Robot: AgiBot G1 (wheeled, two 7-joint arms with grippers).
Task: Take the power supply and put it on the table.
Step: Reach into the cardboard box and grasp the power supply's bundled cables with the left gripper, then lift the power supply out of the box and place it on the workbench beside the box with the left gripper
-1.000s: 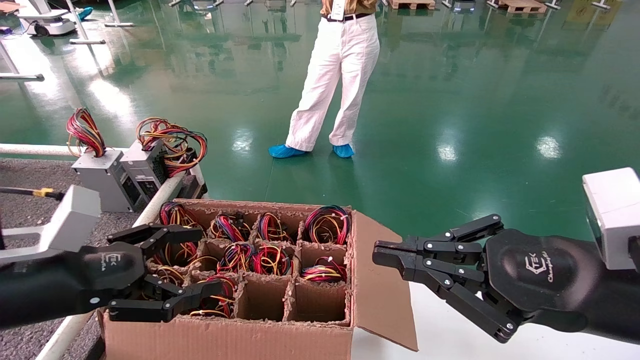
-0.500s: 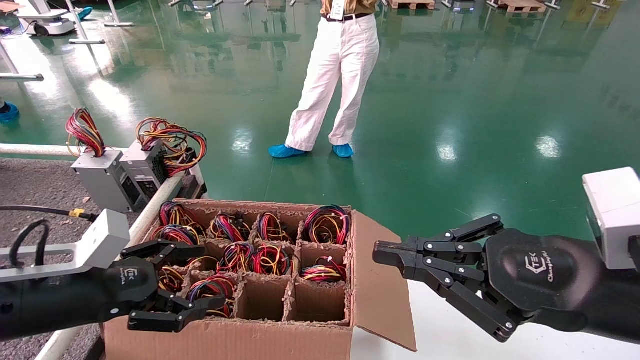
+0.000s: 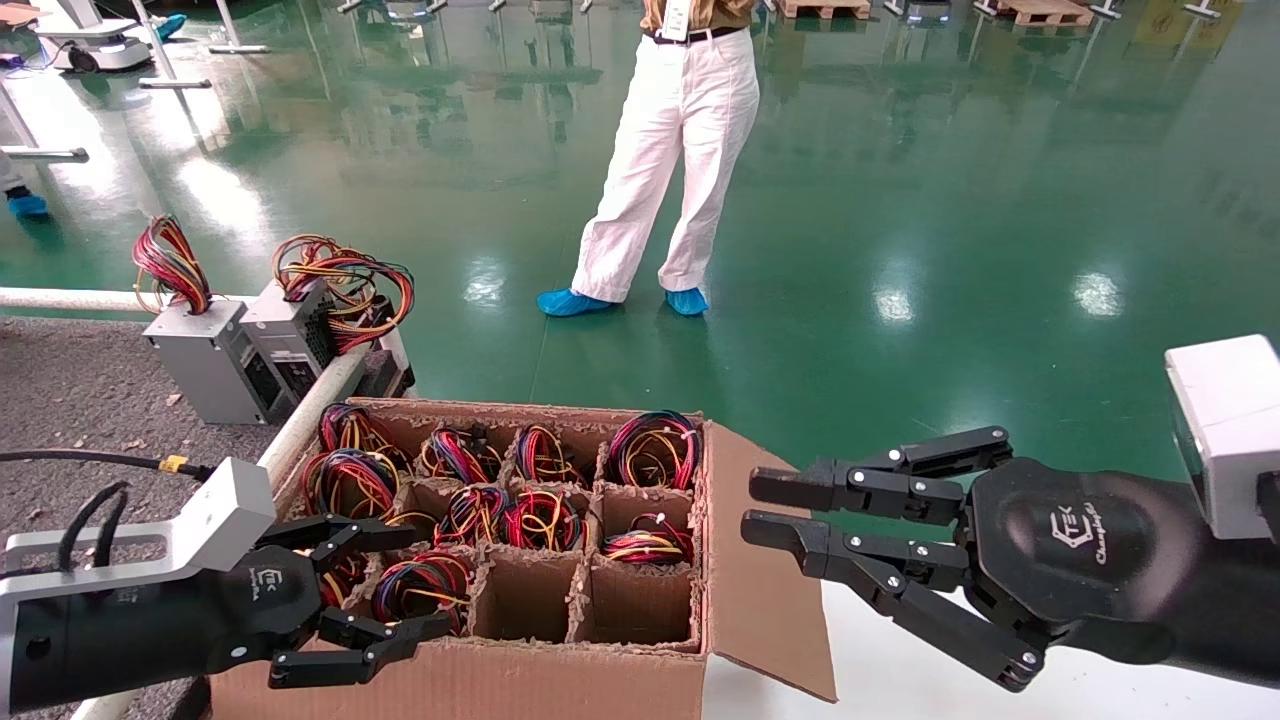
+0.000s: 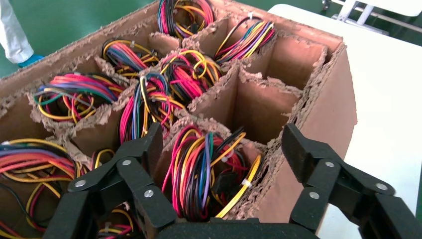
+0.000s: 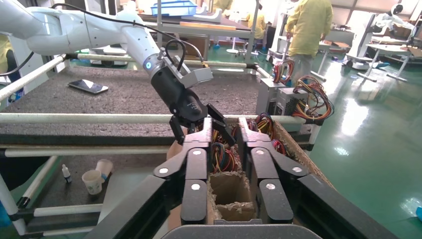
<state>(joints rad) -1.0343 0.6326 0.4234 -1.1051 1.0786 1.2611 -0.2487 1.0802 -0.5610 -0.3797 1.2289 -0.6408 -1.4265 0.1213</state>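
Observation:
I see wires coming out of the standing power supplies' tops [image 3: 197,307], so when I lift the wire loop [image 3: 421,586], it will bring up its hidden grey body hanging below.
A cardboard box [image 3: 740,560] with divider cells holds several power supplies; only their looped red, yellow, black and blue wires show, the grey bodies are hidden. My left gripper [image 3: 425,580] hangs open over the near row's second cell from the left, its fingers either side of that cell's wire bundle [image 4: 204,174] without touching it. From the right wrist view the left gripper [image 5: 191,112] is seen at the box's far side. My right gripper [image 3: 757,505] hovers right of the box, open by a narrow gap, holding nothing. The dark speckled table [image 3: 60,390] lies left, behind a white rail [image 3: 310,410].
Two grey power supplies [image 3: 205,360] with wire loops stand on the table's far corner. A person in white trousers [image 3: 670,150] stands on the green floor beyond. The box rests on a white tabletop [image 3: 900,670]. A phone [image 5: 87,86] lies on the table.
My left gripper has drawn back toward the near row's second cell from the left and sunk lower over it, staying open. My right gripper's fingers have parted from shut to a narrow gap.

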